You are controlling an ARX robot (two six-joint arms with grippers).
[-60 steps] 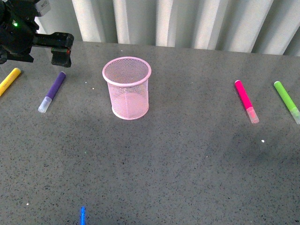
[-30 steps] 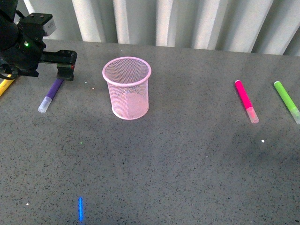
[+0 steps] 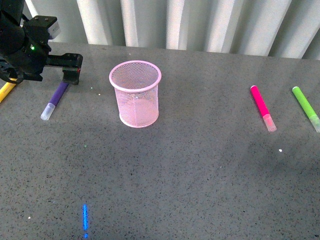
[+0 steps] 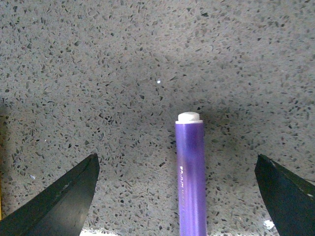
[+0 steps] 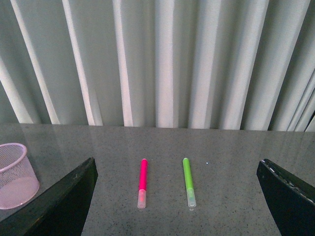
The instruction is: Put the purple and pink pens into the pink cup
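I expect the purple pen [image 3: 55,100] to lean against the cup's rim when I put it in, because the pink cup's opening [image 3: 135,76] is much wider than the pen.
The pink cup [image 3: 135,93] stands upright at the middle of the grey table, and shows in the right wrist view [image 5: 14,173] too. The purple pen [image 3: 55,100] lies left of it, pale cap toward me. My left gripper [image 3: 70,67] is open, low over the pen's far end; in the left wrist view the purple pen [image 4: 191,174] lies between the spread jaws, touching neither. The pink pen [image 3: 262,107] lies at the right, also in the right wrist view [image 5: 142,181]. My right gripper [image 5: 177,206] is open and empty, out of the front view.
A lime green marker [image 3: 305,107] lies right of the pink pen, also seen in the right wrist view [image 5: 188,181]. A yellow marker [image 3: 6,91] lies at the far left, partly behind my left arm. A white pleated curtain [image 3: 200,22] backs the table.
My left gripper has come down and toward the cup, from beyond the purple pen to over its far end. In the last half second it barely moved. Pens and cup have not moved.
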